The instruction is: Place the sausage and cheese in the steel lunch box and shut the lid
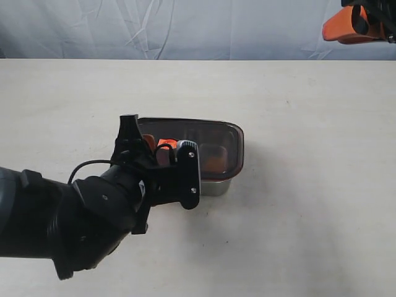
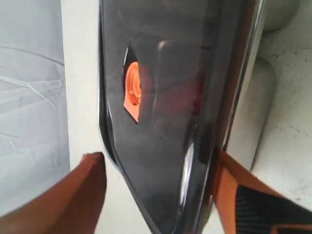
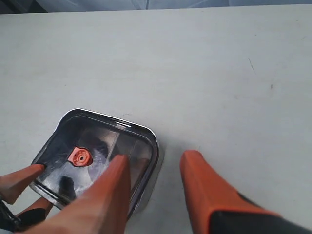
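Observation:
I see a dark red patch (image 2: 197, 93) faintly through the lid (image 1: 207, 137), so I should expect the sausage to be inside the steel lunch box.
The dark translucent lid (image 1: 207, 141) lies on top of the steel lunch box (image 1: 218, 187) at the middle of the table. Its orange valve tab (image 2: 132, 92) shows in both wrist views. My left gripper (image 1: 162, 152) straddles the lid's left end, open; one finger (image 2: 83, 195) stands clear of the lid (image 2: 165, 122) and the other sits close by the box's side. Through the lid an orange block, the cheese (image 1: 213, 159), shows dimly. The sausage shows only faintly, as a dark red patch. My right gripper (image 1: 356, 23) hangs high at the far right, open and empty (image 3: 157, 157), well away from the box.
The pale table (image 1: 309, 185) spreads bare to the right of the box and in front of it. A wrinkled grey backdrop (image 1: 185, 28) closes the far edge. My left arm's dark bulk (image 1: 68, 223) fills the front left.

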Robot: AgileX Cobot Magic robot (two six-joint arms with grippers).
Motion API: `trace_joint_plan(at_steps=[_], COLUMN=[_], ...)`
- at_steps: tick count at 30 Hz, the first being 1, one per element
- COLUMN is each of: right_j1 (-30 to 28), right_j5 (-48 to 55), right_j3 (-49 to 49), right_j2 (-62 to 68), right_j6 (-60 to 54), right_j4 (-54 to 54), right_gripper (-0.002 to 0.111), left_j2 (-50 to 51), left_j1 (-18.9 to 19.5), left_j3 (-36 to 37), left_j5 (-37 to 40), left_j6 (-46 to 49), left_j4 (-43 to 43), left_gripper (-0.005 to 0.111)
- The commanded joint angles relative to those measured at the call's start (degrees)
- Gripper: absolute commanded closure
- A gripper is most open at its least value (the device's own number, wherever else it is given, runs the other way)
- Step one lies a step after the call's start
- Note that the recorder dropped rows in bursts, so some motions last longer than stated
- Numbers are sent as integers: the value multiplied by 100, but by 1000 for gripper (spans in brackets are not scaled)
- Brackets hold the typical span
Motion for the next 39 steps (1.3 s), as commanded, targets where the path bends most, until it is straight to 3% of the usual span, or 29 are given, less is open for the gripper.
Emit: trace_joint_plan(at_steps=[1, 14, 19, 24, 25, 29, 31, 33, 36, 39], right_j1=[-34, -34, -34, -34, -34, -23, -23, -23, -23, -12], right_j5=[67, 134, 131, 213, 275, 425, 434, 354, 45, -215], right_j3=[2, 2, 2, 2, 2, 65, 253, 534, 1053, 1446], right_j2=[-32, -32, -32, -32, -32, -32, -32, -32, -32, -32], right_j6=[-33, -33, -25, -25, -25, -25, -25, -25, -25, -71], right_j4=[19, 19, -12, 84, 67, 78, 196, 290, 466, 717], right_gripper=[72, 72, 72, 72, 72, 72, 73, 84, 110, 108], left_j2=[24, -60, -747, -1004, -1004, -1186, -1412, -1677, -2080, -2427], left_j1=[-28, -28, -28, -28, -28, -28, -6, 49, 280, 734], left_j3=[18, 18, 18, 18, 4, -9, -9, -9, -9, -9], left_j5=[55, 615, 813, -14, 139, 1627, 1941, 1904, 1713, 1207], left_j6=[76, 311, 621, 910, 910, 607, 199, -40, -354, -402], left_j4=[-214, -858, -1724, -2030, -2030, -1566, -1361, -1349, -1483, -1850], left_gripper=[47, 47, 47, 47, 48, 73, 92, 106, 106, 106])
